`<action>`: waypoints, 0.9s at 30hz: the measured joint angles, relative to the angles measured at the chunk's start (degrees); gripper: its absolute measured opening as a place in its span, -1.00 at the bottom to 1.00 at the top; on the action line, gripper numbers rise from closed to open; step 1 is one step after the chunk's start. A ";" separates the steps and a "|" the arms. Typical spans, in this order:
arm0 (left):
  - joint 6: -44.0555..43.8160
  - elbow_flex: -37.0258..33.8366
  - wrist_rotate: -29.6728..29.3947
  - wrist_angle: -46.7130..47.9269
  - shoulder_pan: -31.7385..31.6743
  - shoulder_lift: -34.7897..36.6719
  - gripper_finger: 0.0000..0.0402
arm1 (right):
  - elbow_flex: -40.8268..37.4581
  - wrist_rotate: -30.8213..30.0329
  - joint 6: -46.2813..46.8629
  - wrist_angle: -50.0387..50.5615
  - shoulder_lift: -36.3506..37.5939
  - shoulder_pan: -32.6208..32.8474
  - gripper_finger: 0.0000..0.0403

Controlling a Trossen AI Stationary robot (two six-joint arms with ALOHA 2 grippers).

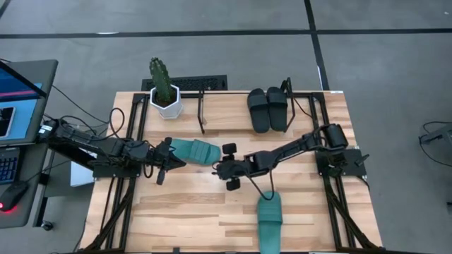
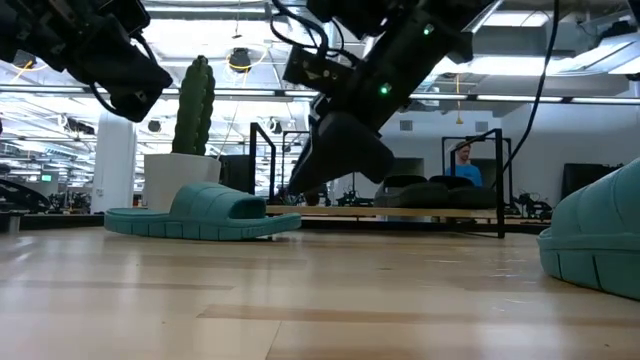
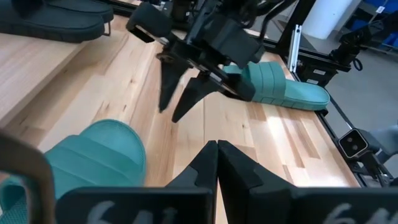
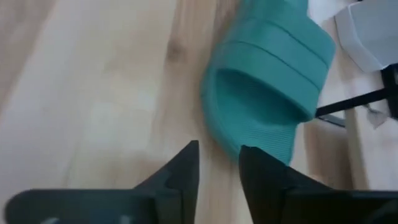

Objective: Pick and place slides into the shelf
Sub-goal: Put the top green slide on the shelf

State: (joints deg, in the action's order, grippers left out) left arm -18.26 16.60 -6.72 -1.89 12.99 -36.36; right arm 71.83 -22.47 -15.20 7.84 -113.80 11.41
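I should first pull the slide away by its toe edge with my right gripper, because the teal slide's heel lies too close under my left gripper.
One teal slide lies sole-down on the table's middle, also seen in the low view. My left gripper hovers shut over its left end, raised off the table. My right gripper is open and points down just above the slide's right end; it touches nothing. A second teal slide lies at the near edge. Two black slides rest side by side on the wooden shelf at the far edge.
A white pot with a cactus stands at the far left, beside the shelf's left bracket. Black mounting rails run along both table sides. Bare wood shows near the left front. A desk with a monitor, keyboard and mouse stands off the table's left.
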 joint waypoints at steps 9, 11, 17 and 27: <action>2.03 0.00 -0.63 -0.69 0.00 0.00 -1.00 | 2.09 7.09 -8.75 4.82 0.13 -2.09 -0.30; 2.90 0.00 -1.11 -1.13 0.00 0.00 -1.00 | 2.12 7.53 -10.52 4.21 0.13 -2.09 -0.30; 4.40 0.00 -1.56 -1.62 0.00 0.00 -1.00 | 3.85 7.66 -15.62 3.06 -0.84 -2.38 -0.39; 4.33 0.01 -1.42 -1.26 -0.01 0.00 -1.00 | 10.52 7.51 -18.31 4.58 -9.05 -4.24 -0.44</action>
State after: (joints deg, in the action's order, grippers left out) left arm -13.93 16.61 -8.14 -3.15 12.99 -36.36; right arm 82.35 -14.96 -33.51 12.42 -122.85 7.17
